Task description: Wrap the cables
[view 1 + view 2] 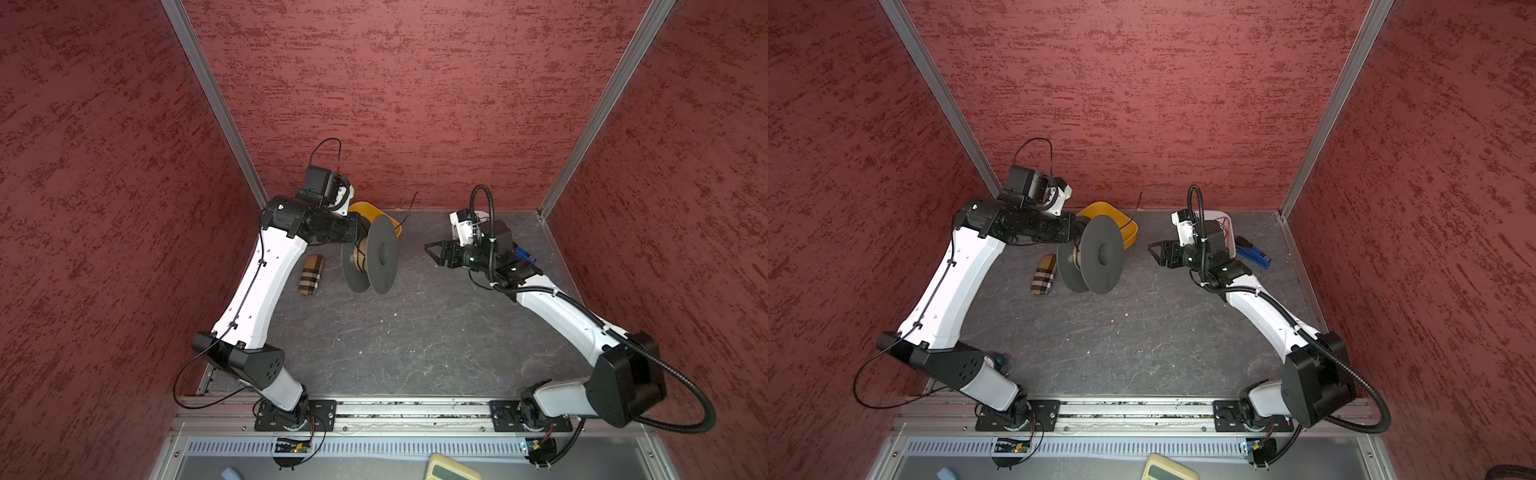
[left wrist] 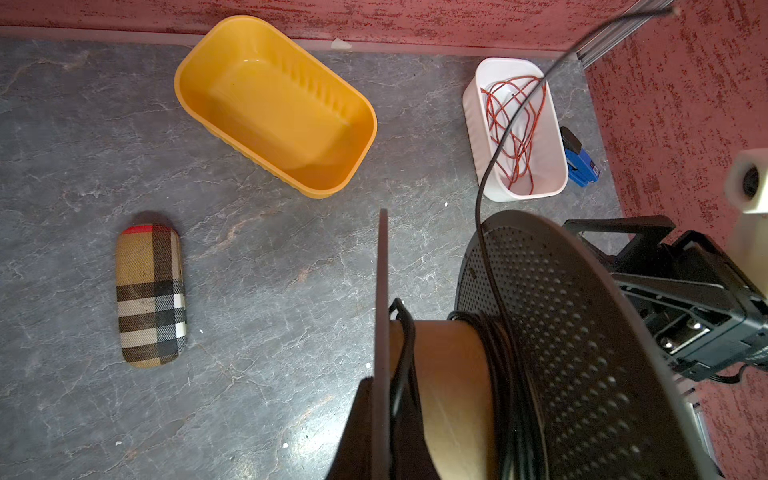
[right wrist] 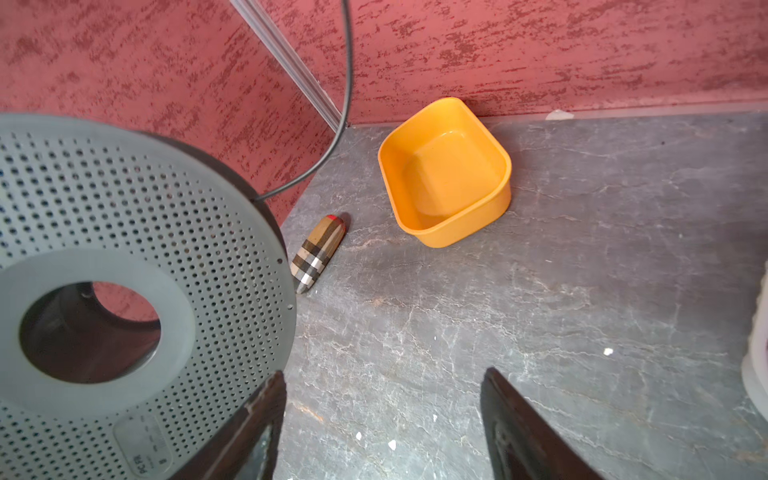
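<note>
I should back my right gripper away because the spool's flat side (image 1: 1101, 254) points at it. I should next tilt the spool with my left gripper, and then pinch that side's rim.
A grey spool (image 1: 370, 257) (image 1: 1096, 257) with perforated flanges and a brown core hangs in the air left of centre in both top views. My left gripper (image 2: 382, 382) is shut on the thin edge of one flange, a finger on each side. The cables (image 2: 505, 353), one thin black wire, lie wound round the core beside the other flange (image 2: 561, 332). The wire's free end (image 1: 411, 208) (image 3: 349, 83) rises off the spool toward the back wall. My right gripper (image 1: 432, 253) (image 3: 384, 374) is open and empty, just right of the spool (image 3: 124, 208).
A yellow tub (image 1: 365, 208) (image 2: 274, 108) sits behind the spool by the back wall. A plaid glasses case (image 1: 311, 275) (image 2: 151, 295) lies left of the spool. A white tub (image 2: 473, 133) holding red-brown wires and a blue tool (image 2: 579, 162) sit in the back right corner.
</note>
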Controlling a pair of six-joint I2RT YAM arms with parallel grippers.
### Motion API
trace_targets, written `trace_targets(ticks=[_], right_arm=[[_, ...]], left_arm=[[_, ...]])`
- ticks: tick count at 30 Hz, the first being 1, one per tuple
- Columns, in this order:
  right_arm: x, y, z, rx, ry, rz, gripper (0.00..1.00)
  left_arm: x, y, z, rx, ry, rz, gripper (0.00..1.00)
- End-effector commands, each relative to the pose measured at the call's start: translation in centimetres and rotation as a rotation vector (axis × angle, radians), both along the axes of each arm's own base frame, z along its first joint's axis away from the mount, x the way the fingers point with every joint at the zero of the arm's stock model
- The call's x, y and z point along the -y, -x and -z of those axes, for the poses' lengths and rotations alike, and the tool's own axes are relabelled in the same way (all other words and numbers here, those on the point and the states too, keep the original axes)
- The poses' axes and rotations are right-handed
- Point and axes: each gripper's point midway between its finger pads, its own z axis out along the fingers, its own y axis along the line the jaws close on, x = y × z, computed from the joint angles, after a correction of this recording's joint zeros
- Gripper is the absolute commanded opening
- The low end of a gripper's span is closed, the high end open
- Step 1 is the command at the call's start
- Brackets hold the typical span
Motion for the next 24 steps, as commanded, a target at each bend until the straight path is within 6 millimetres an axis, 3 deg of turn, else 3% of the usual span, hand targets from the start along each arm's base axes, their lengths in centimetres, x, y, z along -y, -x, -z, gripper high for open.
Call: trace_targets(ticks=[1,7,18,24], right_arm=[[0.0,-0.9,-3.2,0.041,-0.084,-0.006,0.75],[0.0,-2.4,-6.3,0.082,-0.135,-0.017,0.77],[-3.4,-5.7,-5.5,-0.028,-0.178,-0.153,0.77],[-3.5,-5.8,-4.2,-0.043,-0.172,-0.153,0.77]], left_arm=[[0.7,-0.4,-1.9,0.055,0.055,0.012,0.00],[1.0,0.0,-1.7,0.054,0.066,0.031,0.00],[2.4,0.9,-2.0,0.078,0.089,0.116,0.00],[3.0,1.1,-2.5,0.067,0.176,0.150,0.00]])
